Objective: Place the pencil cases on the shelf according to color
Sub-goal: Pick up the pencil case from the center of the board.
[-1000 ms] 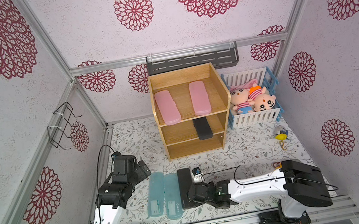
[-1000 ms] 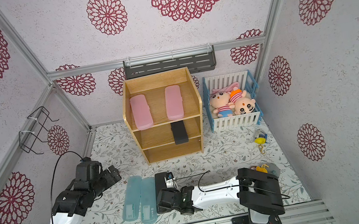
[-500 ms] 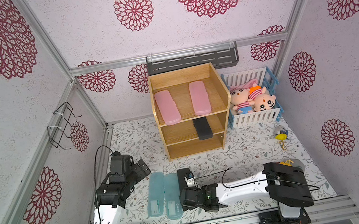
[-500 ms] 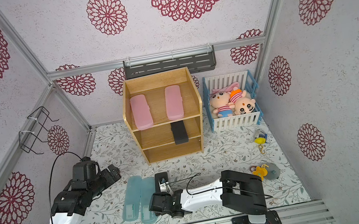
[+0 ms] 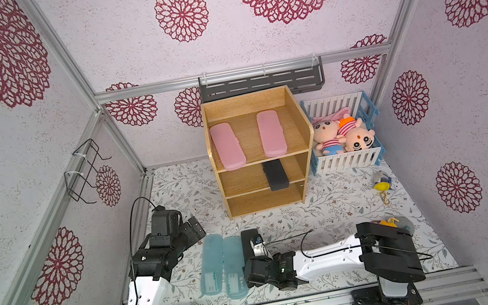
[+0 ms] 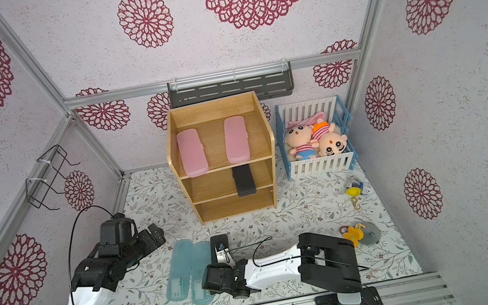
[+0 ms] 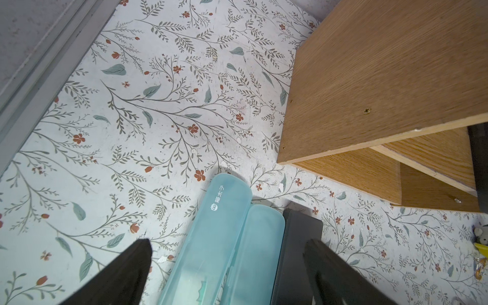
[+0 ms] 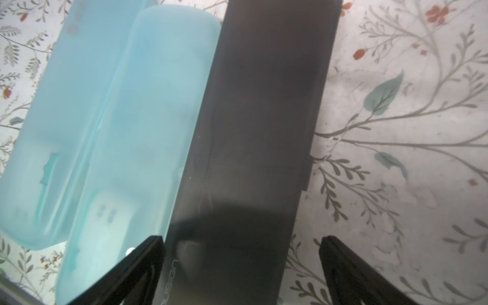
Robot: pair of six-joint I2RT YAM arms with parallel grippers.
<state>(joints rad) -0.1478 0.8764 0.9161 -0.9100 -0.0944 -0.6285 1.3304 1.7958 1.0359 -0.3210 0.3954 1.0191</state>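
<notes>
The black case lies flush [image 5: 242,245] against a light blue case, so I should first pull the black case away onto open mat [image 5: 275,228] with my right gripper and then lift it.
The wooden shelf [image 5: 241,181] stands at the back of the floral mat. Two pink pencil cases [image 5: 227,146] [image 5: 271,133] lie on its top tier. One black case [image 5: 275,175] sits on the middle tier, its end sticking out in front. On the mat near the front, two light blue cases [image 5: 211,264] [image 5: 234,267] and another black case [image 5: 247,239] lie side by side. My right gripper [image 8: 241,253] hangs open just above this black case, one finger on each side of its near end. My left gripper [image 7: 228,253] is open and empty, raised above the far ends of the blue cases.
A white-and-blue crib with plush toys [image 5: 344,142] stands right of the shelf, and a dark grey wall rack [image 5: 261,84] hangs above the shelf. Small toys [image 5: 382,185] [image 5: 390,222] lie on the mat at the right. A wire holder [image 5: 86,171] juts from the left wall.
My right gripper has slid to the left along the mat and now straddles the near end of the black case on the floor. The left arm has barely moved.
</notes>
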